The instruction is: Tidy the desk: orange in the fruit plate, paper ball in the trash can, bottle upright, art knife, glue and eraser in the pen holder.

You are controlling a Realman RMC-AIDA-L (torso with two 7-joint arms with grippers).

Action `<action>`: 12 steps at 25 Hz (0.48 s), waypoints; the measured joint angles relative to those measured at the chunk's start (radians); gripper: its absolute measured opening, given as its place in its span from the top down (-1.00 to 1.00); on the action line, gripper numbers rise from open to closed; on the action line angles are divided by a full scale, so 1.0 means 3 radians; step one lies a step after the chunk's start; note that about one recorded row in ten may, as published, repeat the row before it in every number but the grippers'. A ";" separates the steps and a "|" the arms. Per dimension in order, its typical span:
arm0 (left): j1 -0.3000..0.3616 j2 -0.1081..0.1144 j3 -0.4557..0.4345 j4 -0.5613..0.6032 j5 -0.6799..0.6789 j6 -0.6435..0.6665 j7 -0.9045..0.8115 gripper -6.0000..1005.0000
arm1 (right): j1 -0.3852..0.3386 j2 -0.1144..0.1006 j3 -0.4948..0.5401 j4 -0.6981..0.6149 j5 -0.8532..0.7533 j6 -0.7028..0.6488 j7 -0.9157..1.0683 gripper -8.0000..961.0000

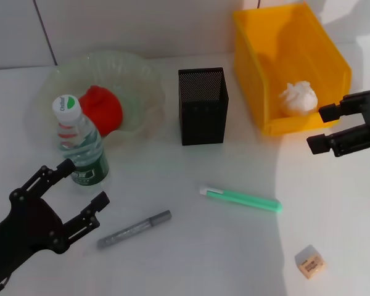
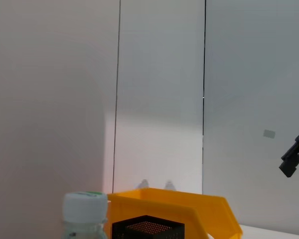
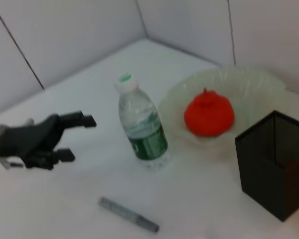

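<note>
The green art knife is clear of the pen holder, so the robot's open right gripper should continue to the art knife's body near its white end and close.
The bottle stands upright beside the fruit plate, which holds the orange. My left gripper is open just in front of the bottle, holding nothing. The paper ball lies in the yellow trash can. My right gripper hangs open beside the can's near right corner. A grey glue stick, a green art knife and the eraser lie on the desk. The black mesh pen holder stands in the middle.
A tiled wall runs along the back of the white desk. The pen holder stands between the plate and the yellow can. One finger of the right gripper shows far off in the left wrist view.
</note>
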 joint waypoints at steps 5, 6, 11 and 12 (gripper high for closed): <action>-0.0002 0.0002 0.0016 -0.0007 0.0006 0.0001 -0.0005 -0.65 | 0.0372 -0.0024 -0.0448 -0.0251 -0.0552 -0.0112 0.0500 -0.71; -0.0002 0.0002 0.0019 -0.0007 0.0006 -0.0002 -0.0006 -0.65 | 0.0444 -0.0008 -0.0560 -0.0241 -0.0677 -0.0107 0.0544 -0.71; -0.0005 0.0008 0.0126 0.0004 0.0013 0.0010 -0.0006 -0.65 | 0.0843 0.0206 -0.1122 -0.0056 -0.1378 0.0084 0.0584 -0.71; -0.0005 0.0008 0.0126 0.0004 0.0013 0.0010 -0.0006 -0.65 | 0.0920 0.0221 -0.1259 0.0034 -0.1484 0.0148 0.0612 -0.71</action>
